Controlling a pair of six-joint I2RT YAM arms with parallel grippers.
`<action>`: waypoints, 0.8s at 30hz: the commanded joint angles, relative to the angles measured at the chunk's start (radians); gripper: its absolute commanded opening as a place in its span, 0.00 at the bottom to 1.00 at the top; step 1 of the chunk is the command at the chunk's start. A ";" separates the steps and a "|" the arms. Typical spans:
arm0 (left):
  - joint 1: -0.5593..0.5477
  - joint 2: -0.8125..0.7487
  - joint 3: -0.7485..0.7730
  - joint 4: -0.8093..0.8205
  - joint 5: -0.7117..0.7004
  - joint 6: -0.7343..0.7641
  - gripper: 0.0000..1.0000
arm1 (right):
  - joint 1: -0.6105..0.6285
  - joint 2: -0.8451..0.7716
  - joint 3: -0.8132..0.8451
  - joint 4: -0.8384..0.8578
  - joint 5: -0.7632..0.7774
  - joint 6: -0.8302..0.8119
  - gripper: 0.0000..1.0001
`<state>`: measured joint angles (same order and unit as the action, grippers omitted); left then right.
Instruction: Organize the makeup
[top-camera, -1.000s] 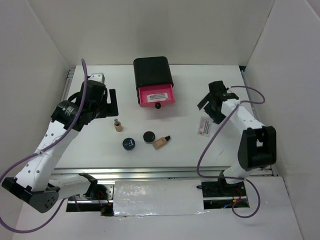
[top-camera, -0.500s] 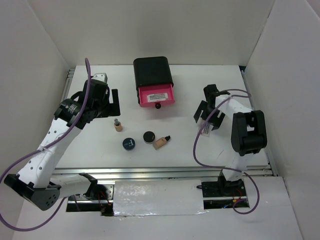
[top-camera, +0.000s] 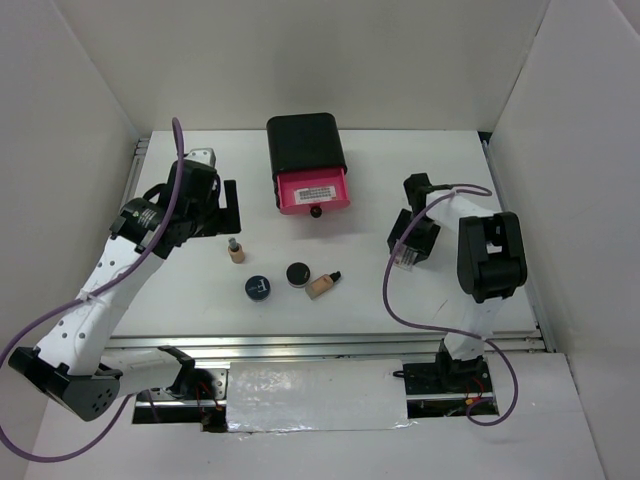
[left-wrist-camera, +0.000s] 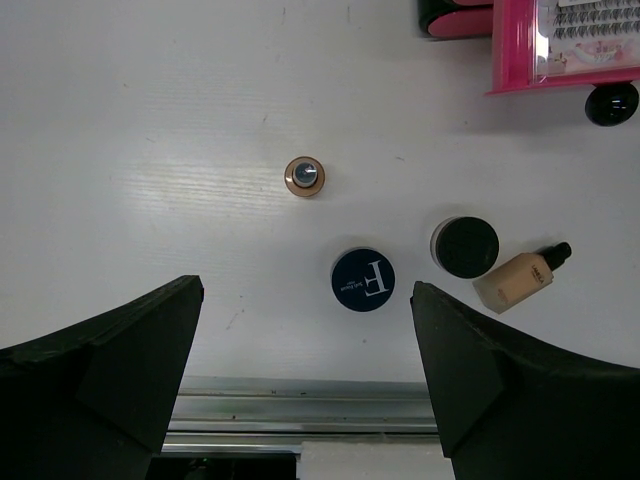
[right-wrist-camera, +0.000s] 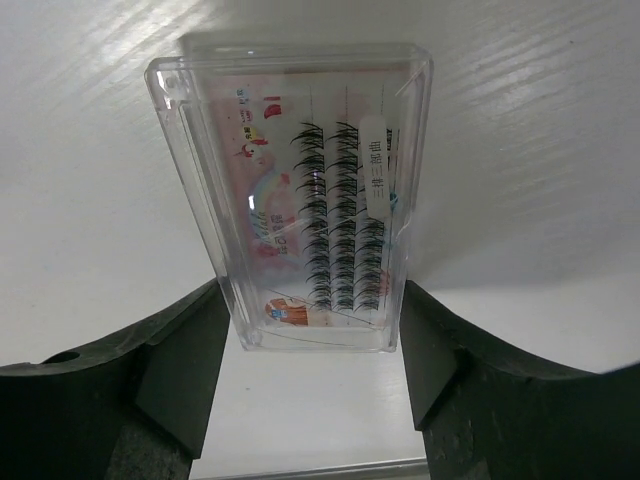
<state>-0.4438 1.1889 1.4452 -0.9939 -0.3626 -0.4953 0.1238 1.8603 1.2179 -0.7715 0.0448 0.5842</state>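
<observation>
My right gripper should go on carrying the eyelash case until it hangs above the second eyelash case (top-camera: 315, 194), because my fingers reach across the case's long sides (right-wrist-camera: 310, 200) and the pink drawer is open.
The makeup lies in the middle of the table: an upright beige bottle (top-camera: 236, 251) (left-wrist-camera: 305, 176), a dark-blue compact (top-camera: 258, 288) (left-wrist-camera: 363, 279), a black-lidded jar (top-camera: 298, 273) (left-wrist-camera: 465, 246) and a beige bottle on its side (top-camera: 323, 284) (left-wrist-camera: 520, 277). My left gripper (top-camera: 225, 205) (left-wrist-camera: 305, 300) is open and empty, up and left of them. My right gripper (top-camera: 413, 240) (right-wrist-camera: 315, 300) is low at the right, its fingers against both long sides of a flat clear red-printed case of lashes (right-wrist-camera: 310, 190) (top-camera: 404, 262). A second eyelash case lies in the open drawer.
The black box (top-camera: 305, 143) stands at the back centre with one pink drawer (top-camera: 340, 203) pulled out towards me, its black knob (top-camera: 316, 211) at the front. White walls close in the left, back and right. A metal rail (top-camera: 300, 345) runs along the near edge.
My right gripper has swung in and down onto the eyelash case at the right and closed on its sides. My left gripper has shifted only slightly.
</observation>
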 joint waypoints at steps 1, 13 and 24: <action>-0.001 -0.003 -0.003 0.021 -0.016 0.023 0.99 | -0.006 -0.076 0.029 0.047 -0.045 0.025 0.46; -0.003 0.011 0.043 0.005 -0.024 0.021 0.99 | 0.210 -0.377 0.147 0.256 -0.054 0.422 0.47; -0.001 -0.015 0.064 -0.014 -0.010 0.000 0.99 | 0.485 -0.218 0.321 0.422 0.197 0.897 0.47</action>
<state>-0.4438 1.1954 1.4662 -1.0050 -0.3710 -0.4980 0.5674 1.6051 1.4719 -0.4034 0.1032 1.3060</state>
